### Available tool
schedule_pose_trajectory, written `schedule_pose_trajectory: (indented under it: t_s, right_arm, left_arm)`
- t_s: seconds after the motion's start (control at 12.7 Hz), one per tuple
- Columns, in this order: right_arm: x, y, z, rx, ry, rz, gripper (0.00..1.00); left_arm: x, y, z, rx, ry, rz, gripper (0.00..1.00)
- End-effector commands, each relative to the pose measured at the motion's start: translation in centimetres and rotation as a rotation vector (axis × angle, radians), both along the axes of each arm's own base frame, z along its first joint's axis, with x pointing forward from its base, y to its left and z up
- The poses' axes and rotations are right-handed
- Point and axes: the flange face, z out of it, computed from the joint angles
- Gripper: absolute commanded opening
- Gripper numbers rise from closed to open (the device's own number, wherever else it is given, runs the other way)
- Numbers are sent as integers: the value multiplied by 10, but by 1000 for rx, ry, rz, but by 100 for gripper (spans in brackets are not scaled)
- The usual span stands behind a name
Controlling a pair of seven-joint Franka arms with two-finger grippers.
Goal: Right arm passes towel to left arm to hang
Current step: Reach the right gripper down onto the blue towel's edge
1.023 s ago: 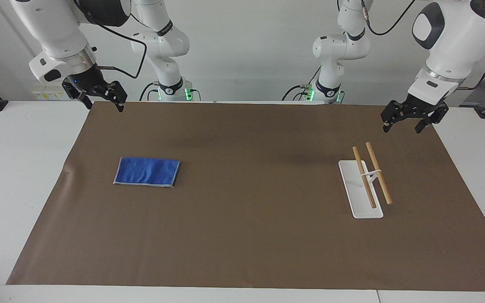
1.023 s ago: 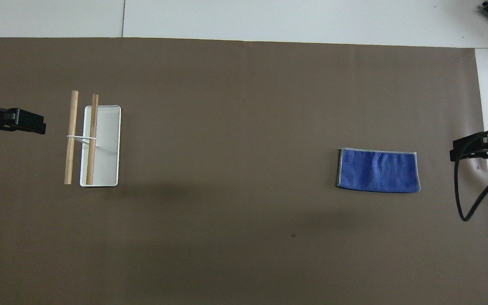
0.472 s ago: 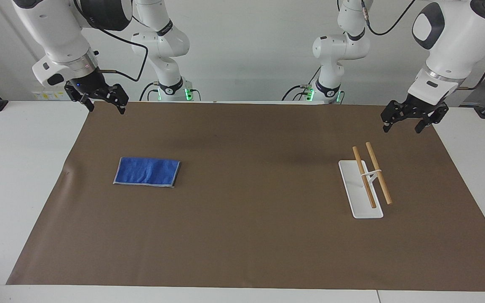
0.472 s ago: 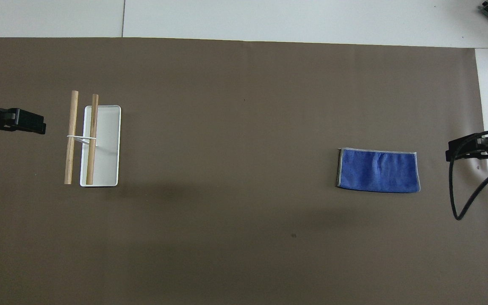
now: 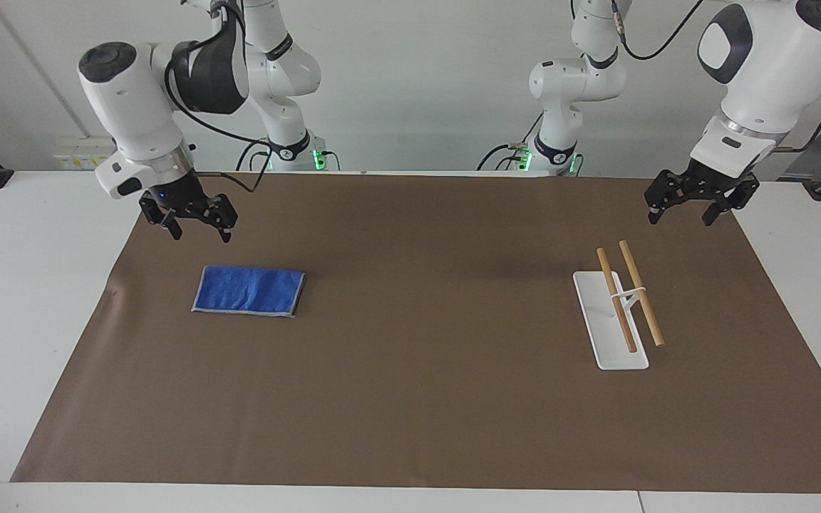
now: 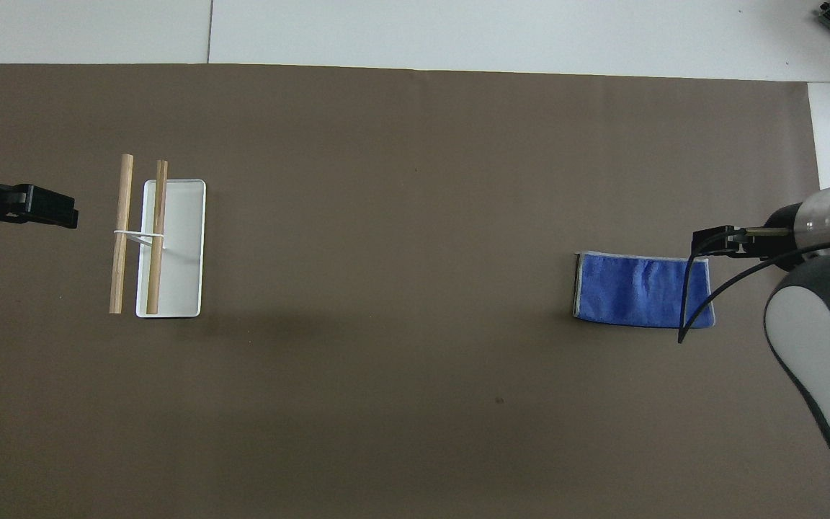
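The towel's free corners [image 6: 584, 313] will sag into limp flaps when I lift the towel by its middle [image 6: 645, 281], since the folded cloth is soft and only the table holds it flat.
The towel [image 5: 248, 290] [image 6: 642, 290] is a folded bright-blue cloth that lies flat on the brown mat, toward the right arm's end of the table. My right gripper [image 5: 200, 234] [image 6: 714, 241], with a green light at its arm's base, hangs open in the air over the towel's corner at that end and is clear of the cloth. My left gripper [image 5: 680, 219] [image 6: 51, 209] waits open and empty in the air over the mat's edge at the left arm's end, beside the rack.
A rack of two wooden rods [image 5: 631, 296] [image 6: 140, 234] on a white base [image 5: 606, 338] [image 6: 181, 245] stands toward the left arm's end. The brown mat [image 5: 425, 342] covers most of the white table. A black cable [image 6: 685, 303] hangs from the right arm over the towel.
The right arm has swung down and inward from the mat's corner, so its gripper is now lower and over the towel's end. The left arm and the towel have not moved.
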Motion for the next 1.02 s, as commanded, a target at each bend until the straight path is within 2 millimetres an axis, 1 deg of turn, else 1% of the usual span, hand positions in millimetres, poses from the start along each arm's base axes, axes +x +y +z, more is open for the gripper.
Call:
schedule_pose_trajectory:
  t_s: [0.0,0.08,0.24,0.39,0.47,0.55,0.71,0.94]
  right_arm:
    - [2,1,-76,11,5,50,100]
    - [5,2,-101,6,-2,54,100]
    - [2,1,-133,2,-15,52,100]
    - [-14,3,-167,1,1,60,100]
    - [-20,3,-176,-1,-14,70,100]
    - [-22,3,-180,-1,-10,70,100]
    - [-26,15,-192,0,13,111,100]
    - [-31,11,-200,0,31,118,100]
  left_arm:
    - [-5,2,3,-9,11,10,100]
    - [-5,2,3,-9,11,10,100]
    - [-4,2,3,-9,11,12,100]
    - [-5,2,3,-9,11,10,100]
    - [-5,2,3,-9,11,10,100]
    - [-5,2,3,-9,11,10,100]
    - [-5,2,3,-9,11,10,100]
    - [-4,2,3,-9,11,12,100]
